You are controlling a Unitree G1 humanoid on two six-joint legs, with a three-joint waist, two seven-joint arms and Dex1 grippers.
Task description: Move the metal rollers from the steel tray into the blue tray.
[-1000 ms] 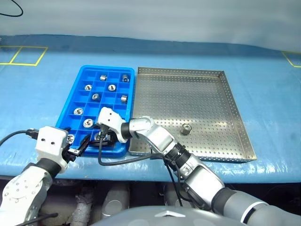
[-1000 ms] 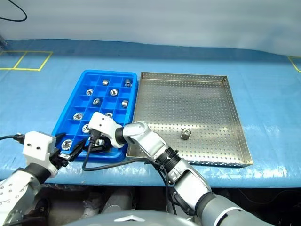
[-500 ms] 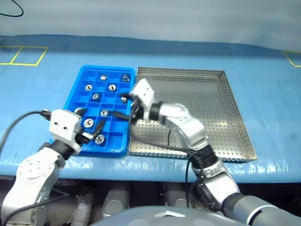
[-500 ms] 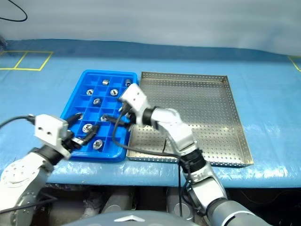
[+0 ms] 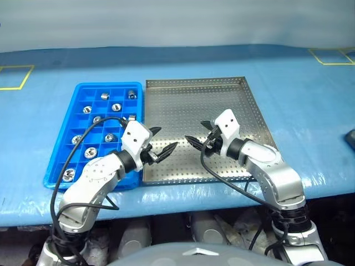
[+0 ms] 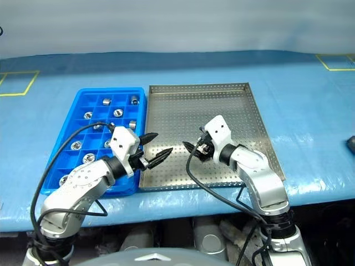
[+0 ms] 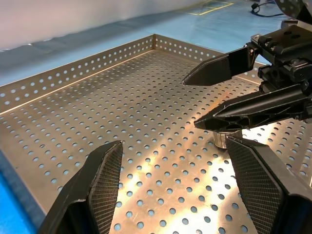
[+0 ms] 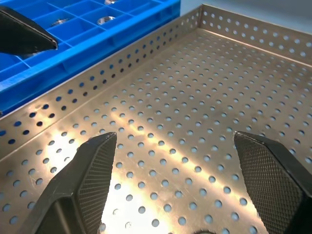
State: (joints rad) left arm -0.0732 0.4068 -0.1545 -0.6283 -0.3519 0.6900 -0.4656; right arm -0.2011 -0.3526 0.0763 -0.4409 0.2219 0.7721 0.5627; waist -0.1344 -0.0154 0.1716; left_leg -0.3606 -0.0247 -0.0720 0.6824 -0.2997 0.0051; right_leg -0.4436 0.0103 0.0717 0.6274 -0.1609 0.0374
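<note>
The lone roller (image 7: 222, 139) stands upright under the wide-open fingers of my right gripper, so I keep moving them down until they get to the roller's sides (image 7: 219, 142), then close them.
The steel tray (image 5: 222, 94) lies right of the blue tray (image 5: 58, 160), and several metal rollers (image 5: 116, 107) sit in the blue tray's compartments. One roller (image 7: 224, 138) stands on the steel tray's floor, just beneath the right gripper's fingers (image 7: 243, 109). My left gripper (image 5: 162, 142) hovers open and empty over the steel tray's front left corner, pointing right. My right gripper (image 5: 198, 133) is open and empty over the tray's front middle, pointing left toward the left gripper. In the right wrist view, its wide-apart fingers (image 8: 83, 180) frame bare perforated steel.
Both trays rest on a table under a blue cover (image 5: 310, 100), near its front edge. Yellow tape marks (image 5: 327, 55) lie at the far corners. A dark object (image 5: 350, 138) sits at the right edge. Black cables (image 5: 224, 180) loop from both wrists.
The camera has turned right. The right gripper swung from the blue tray's front across to the steel tray. The left gripper moved right from the blue tray's front edge to the steel tray's corner.
</note>
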